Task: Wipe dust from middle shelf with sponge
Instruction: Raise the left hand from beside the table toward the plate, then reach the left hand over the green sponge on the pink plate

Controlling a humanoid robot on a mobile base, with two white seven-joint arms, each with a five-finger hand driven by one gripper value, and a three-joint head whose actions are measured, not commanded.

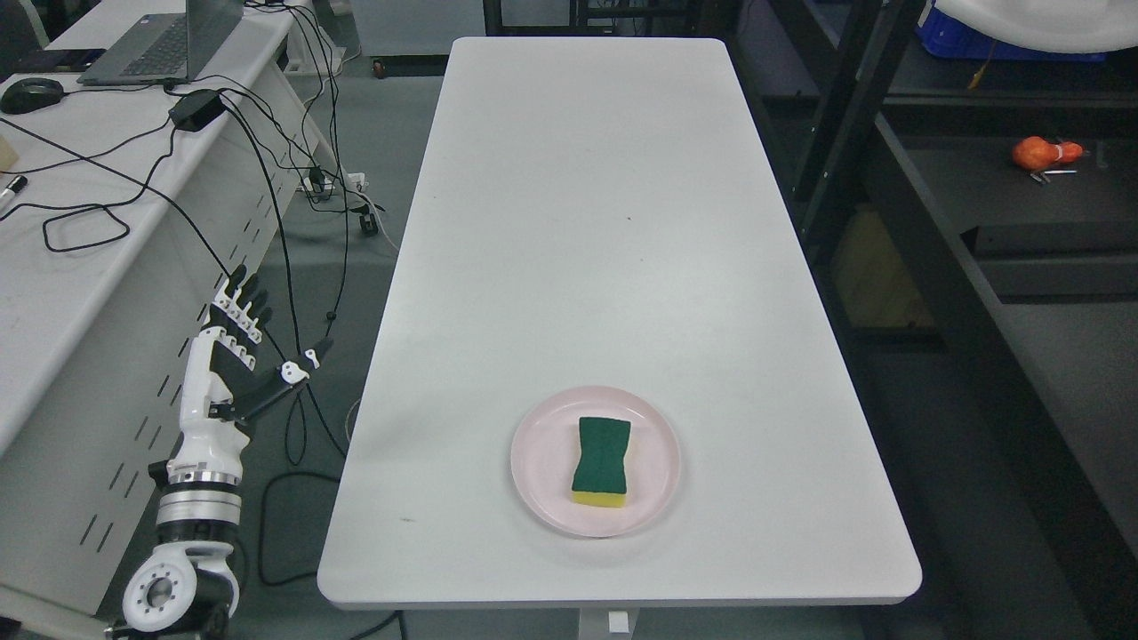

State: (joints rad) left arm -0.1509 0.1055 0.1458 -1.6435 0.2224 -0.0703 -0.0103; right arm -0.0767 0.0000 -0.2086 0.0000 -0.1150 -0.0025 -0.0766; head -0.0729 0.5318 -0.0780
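Note:
The pale pink plate (546, 460) looks clean all around the sponge (602, 460), so the sponge will come away when the robot lifts it, and the plate will stay behind, empty.
A green-topped sponge (602, 460) with a yellow underside lies flat on a pale pink plate (540, 462), near the front of a long white table (587, 222). My left hand (253, 342) hangs off the table's left side, over the floor, fingers spread and holding nothing. It is well to the left of the plate and apart from it. A dark metal shelf unit (978, 222) stands to the right of the table. The right arm does not show.
A white desk (62, 267) on the left carries a laptop (164, 40), a mouse (31, 92) and loose black cables (267, 160) that trail down close to my left hand. An orange object (1040, 153) lies on the dark shelf at the right.

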